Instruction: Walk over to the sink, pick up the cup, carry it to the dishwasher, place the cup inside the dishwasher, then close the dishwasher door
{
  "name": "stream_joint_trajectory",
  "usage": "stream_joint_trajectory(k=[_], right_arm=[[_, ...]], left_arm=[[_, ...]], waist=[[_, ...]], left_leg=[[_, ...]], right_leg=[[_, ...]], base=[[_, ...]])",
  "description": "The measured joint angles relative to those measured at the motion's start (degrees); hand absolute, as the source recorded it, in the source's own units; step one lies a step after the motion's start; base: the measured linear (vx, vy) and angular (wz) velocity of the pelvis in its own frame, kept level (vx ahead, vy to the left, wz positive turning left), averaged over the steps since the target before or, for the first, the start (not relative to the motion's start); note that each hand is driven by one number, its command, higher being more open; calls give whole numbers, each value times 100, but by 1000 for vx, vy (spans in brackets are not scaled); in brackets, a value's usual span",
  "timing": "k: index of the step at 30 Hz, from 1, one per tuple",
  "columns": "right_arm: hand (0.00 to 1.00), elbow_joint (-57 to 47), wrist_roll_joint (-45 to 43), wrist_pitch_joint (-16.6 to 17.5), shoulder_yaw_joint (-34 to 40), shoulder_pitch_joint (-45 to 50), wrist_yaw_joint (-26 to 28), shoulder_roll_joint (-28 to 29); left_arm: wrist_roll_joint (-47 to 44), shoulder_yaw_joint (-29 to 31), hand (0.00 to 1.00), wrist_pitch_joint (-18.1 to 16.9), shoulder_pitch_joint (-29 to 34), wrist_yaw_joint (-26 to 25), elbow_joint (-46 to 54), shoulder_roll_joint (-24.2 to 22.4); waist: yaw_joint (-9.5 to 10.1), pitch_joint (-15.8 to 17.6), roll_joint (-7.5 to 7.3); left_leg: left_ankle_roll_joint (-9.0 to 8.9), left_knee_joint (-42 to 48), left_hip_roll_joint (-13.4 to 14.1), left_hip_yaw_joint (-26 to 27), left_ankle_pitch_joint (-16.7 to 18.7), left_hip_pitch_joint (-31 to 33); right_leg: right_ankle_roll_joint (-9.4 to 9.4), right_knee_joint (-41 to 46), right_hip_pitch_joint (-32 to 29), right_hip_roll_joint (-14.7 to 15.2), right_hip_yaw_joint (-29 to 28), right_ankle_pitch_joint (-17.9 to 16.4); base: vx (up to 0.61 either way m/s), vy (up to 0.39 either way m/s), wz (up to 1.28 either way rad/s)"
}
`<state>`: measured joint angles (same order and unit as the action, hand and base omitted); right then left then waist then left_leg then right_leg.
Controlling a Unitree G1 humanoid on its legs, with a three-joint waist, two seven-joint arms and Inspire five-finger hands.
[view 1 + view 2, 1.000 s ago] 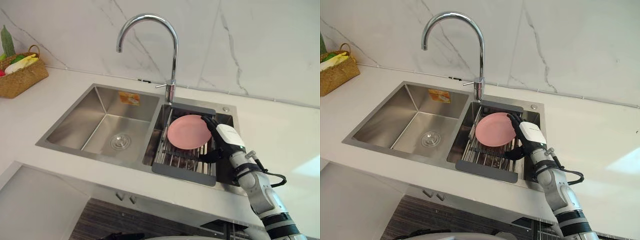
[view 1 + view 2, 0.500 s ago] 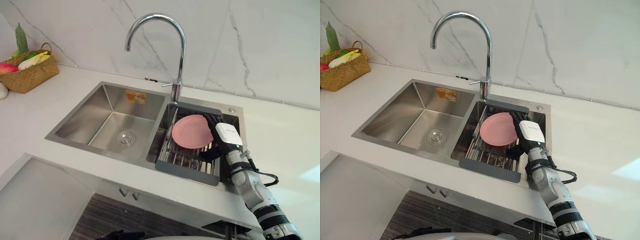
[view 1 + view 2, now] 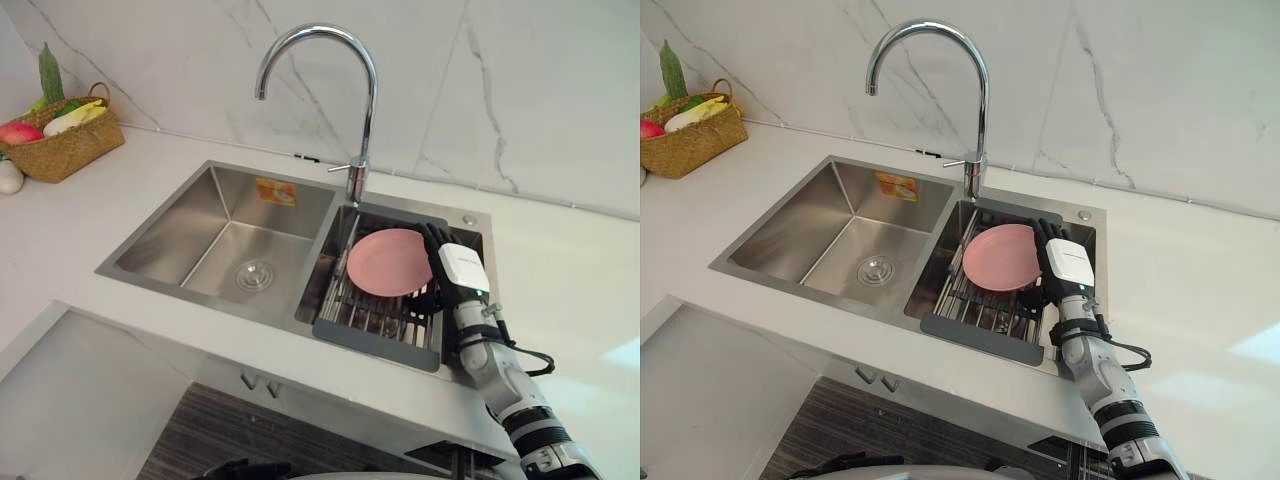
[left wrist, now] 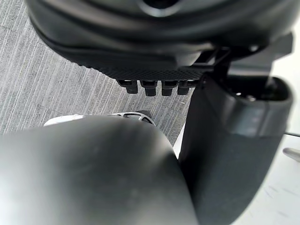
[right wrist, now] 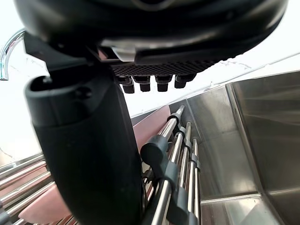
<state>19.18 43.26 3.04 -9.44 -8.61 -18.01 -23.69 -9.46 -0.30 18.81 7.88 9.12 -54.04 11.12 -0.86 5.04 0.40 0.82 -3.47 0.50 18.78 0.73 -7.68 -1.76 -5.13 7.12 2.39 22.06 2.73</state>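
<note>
The dark dish rack's ends (image 3: 376, 345) rest over the basin's edges. The pink plate (image 3: 388, 262) will therefore come loose from the rack when I lift the plate.
A round pink plate (image 3: 388, 262) leans on the dark dish rack (image 3: 375, 335) in the sink's right basin; I see no cup. My right hand (image 3: 460, 268) is in that basin, against the plate's right rim, with its fingers (image 3: 435, 240) straight along the edge, so it is open. In the right wrist view the plate (image 5: 150, 126) shows past the thumb (image 5: 89, 154), above the rack's metal rods (image 5: 180, 154). My left hand (image 4: 164, 42) hangs low over grey floor, fingers relaxed, holding nothing.
The sink's left basin (image 3: 240, 250) holds only its drain. A tall curved faucet (image 3: 365, 100) stands behind the divider. A woven basket (image 3: 65, 145) of produce sits at the counter's far left. White counter (image 3: 560, 270) stretches to the right of the sink.
The camera has moved, shifting the whole picture to the right. My right hand has stayed by the plate's right rim, with the forearm now more upright. The plate has not moved.
</note>
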Motion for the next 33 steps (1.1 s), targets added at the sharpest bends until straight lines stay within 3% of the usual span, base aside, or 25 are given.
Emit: stream_joint_trajectory(k=[3,4,19,33], right_arm=[[100,17,18,-1,-1,-31,-23,16],[0,23,28,-1,-1,-35,-44,21],[0,257,811,37,-527,-472,-574,-191],[0,249,935,78,-731,-706,-590,-374]], left_arm=[[-1,1,100,0,0,0,5,-4],[-1,2,100,0,0,0,6,-4],[-2,125,100,-61,0,103,14,-44],[-4,125,100,-108,0,128,17,-34]], waist=[[0,7,6],[0,8,6],[103,48,13],[131,68,-18]], left_leg=[[0,-2,1,-5,-1,1],[-1,-3,0,-15,-3,4],[0,-15,-12,-128,-35,65],[-7,-54,-16,-151,-53,64]], right_leg=[[0,-1,-1,-1,6,0],[0,-1,-1,-1,16,0],[-4,-1,-2,11,141,-3],[-6,-2,-23,12,161,-5]], base=[[0,0,0],[0,0,0],[-2,18,4],[-3,4,1]])
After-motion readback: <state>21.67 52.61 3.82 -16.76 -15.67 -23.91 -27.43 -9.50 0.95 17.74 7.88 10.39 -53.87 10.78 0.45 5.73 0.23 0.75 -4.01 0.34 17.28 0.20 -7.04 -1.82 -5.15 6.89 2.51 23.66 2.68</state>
